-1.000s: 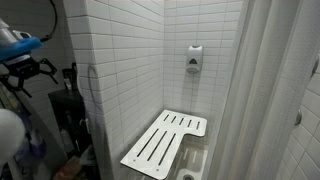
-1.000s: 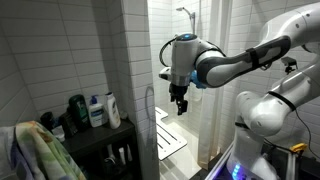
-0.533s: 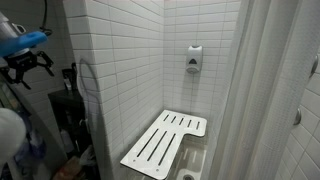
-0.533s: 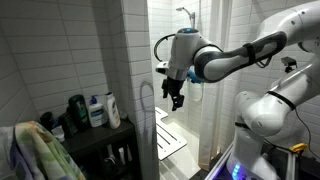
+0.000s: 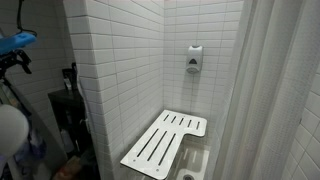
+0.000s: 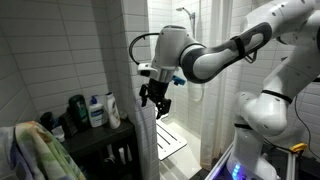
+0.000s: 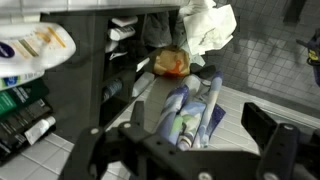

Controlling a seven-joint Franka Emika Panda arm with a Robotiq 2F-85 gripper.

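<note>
My gripper should keep going toward the towel's top (image 6: 33, 130) and close there, as the patterned towel's narrow folds (image 7: 188, 112) are lined up with my open fingers.
My gripper (image 6: 153, 100) hangs open in mid-air beside the white tiled wall corner (image 6: 135, 60), just right of a black shelf (image 6: 95, 140) carrying several bottles (image 6: 98, 110). At the left edge of an exterior view only part of the gripper (image 5: 18, 58) shows. In the wrist view the gripper (image 7: 200, 122) stands wide with nothing between its fingers. Beyond it a blue and green patterned towel hangs against the tiled wall. Beside it are an orange item (image 7: 170, 62) and a crumpled white cloth (image 7: 210, 22).
A white slatted fold-down seat (image 5: 165, 140) and a soap dispenser (image 5: 193, 58) are in the shower stall, with a curtain (image 5: 270, 90) alongside. A patterned towel (image 6: 35, 150) hangs at the lower left. A white bottle (image 7: 30, 48) stands on the black shelf.
The arm has swung left, away from the shower opening and toward the shelf side of the tiled corner. The gripper stayed open throughout.
</note>
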